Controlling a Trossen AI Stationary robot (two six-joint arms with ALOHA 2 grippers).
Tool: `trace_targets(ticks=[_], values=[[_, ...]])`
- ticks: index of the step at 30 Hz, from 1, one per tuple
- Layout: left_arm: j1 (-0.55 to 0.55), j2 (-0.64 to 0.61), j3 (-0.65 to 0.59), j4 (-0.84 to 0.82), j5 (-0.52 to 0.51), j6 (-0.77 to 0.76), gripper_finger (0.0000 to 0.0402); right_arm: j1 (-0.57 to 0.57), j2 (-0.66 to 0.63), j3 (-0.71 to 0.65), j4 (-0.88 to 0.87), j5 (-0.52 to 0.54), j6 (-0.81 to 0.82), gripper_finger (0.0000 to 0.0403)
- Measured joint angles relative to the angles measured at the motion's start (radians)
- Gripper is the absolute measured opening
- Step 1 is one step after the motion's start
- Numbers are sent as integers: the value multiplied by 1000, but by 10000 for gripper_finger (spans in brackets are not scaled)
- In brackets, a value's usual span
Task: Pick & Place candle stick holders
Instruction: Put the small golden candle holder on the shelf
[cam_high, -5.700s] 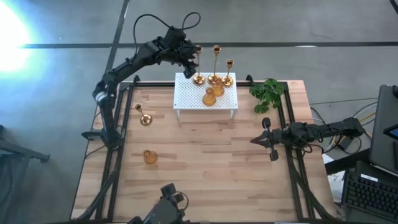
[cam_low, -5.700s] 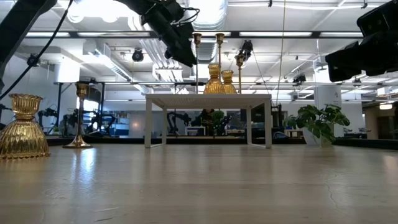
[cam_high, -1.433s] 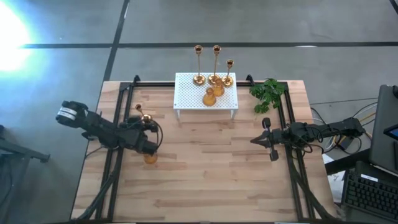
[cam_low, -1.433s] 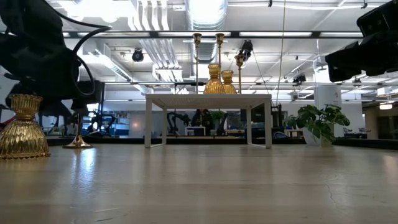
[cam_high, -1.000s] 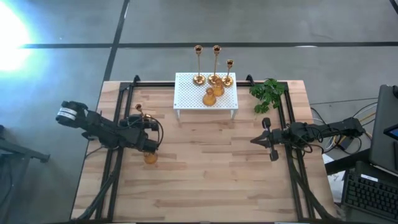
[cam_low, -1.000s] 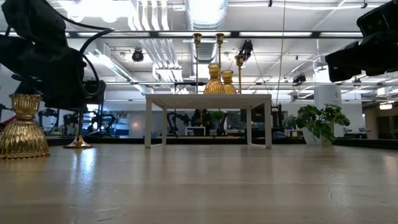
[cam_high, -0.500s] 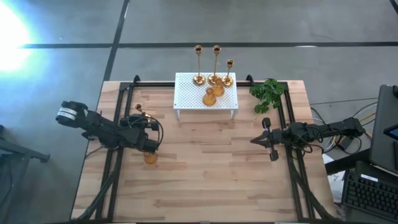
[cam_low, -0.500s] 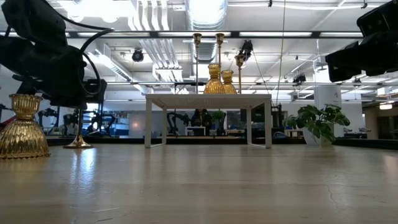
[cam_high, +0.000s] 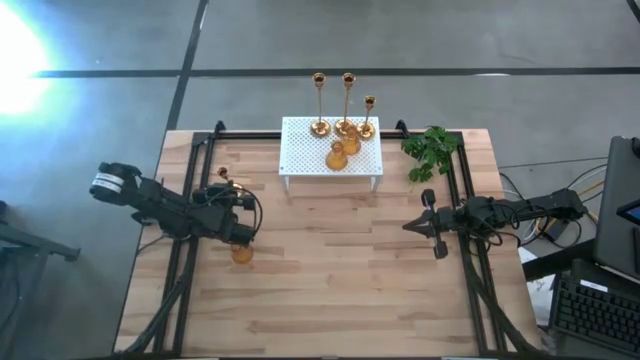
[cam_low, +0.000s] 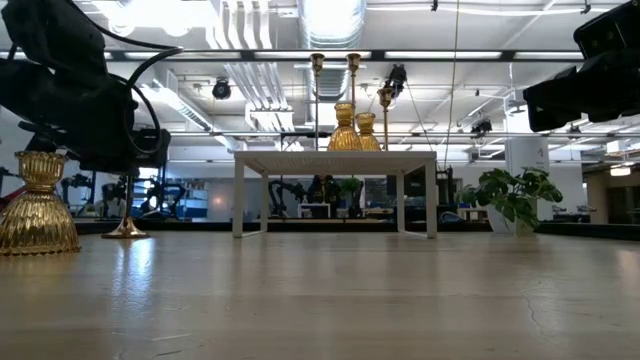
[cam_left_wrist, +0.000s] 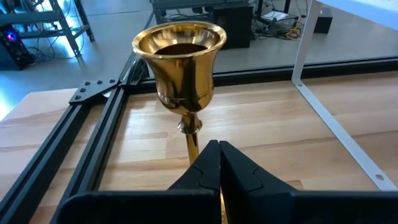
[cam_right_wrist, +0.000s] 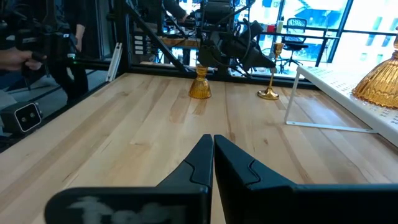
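Note:
I should open my left gripper's shut fingers, because the tall holder's stem (cam_left_wrist: 193, 148) slants across them, then centre the stem and close just below the cup (cam_left_wrist: 189, 124) before lifting.
A tall thin gold candle stick holder (cam_high: 229, 181) with a cup top (cam_left_wrist: 180, 59) stands on the table's left part. My left gripper (cam_left_wrist: 214, 149) is shut beside its stem. A short squat gold holder (cam_high: 241, 252) rests on its wide base nearer the front, free of both grippers. Several more gold holders (cam_high: 345, 128) stand on the white perforated stand (cam_high: 300, 150) at the back. Toward the right of the table, my right gripper (cam_high: 410, 226) hovers shut and holds nothing. My left gripper is at the tall holder's thin stem (cam_left_wrist: 191, 140), below the cup, with nothing between its two fingers. The fingers come roughly level from the table's near side and lie across the stem. The holder is upright, and its round base (cam_low: 125, 232) shows on the table.
A green leafy sprig (cam_high: 430, 150) lies at the back right. Black frame rails (cam_high: 190, 170) run along the table's left and right sides. Bare wood fills the middle and front of the table.
My left gripper has moved only slightly beside the tall holder's stem and has then kept still. The holder stays upright in its place.

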Motion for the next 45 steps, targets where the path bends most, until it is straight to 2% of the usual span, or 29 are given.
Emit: trace_targets(ticks=[10, 17, 24, 32, 39, 45], values=[[-14, -9, 2, 0, -7, 74, 1, 0, 0, 0, 0, 0, 0, 8], [-18, -42, 3, 0, 23, 58, 13, 0, 0, 0, 0, 0, 0, 8], [-20, -50, 17, 0, 90, 89, 72, 0, 0, 0, 0, 0, 0, 8], [-22, -51, 29, -9, 106, 90, 161, 0, 0, 0, 0, 0, 0, 8], [-23, -51, 31, -9, 229, 99, 232, 0, 0, 0, 0, 0, 0, 8], [-24, -51, 37, -13, 298, 94, 256, 0, 0, 0, 0, 0, 0, 8]])
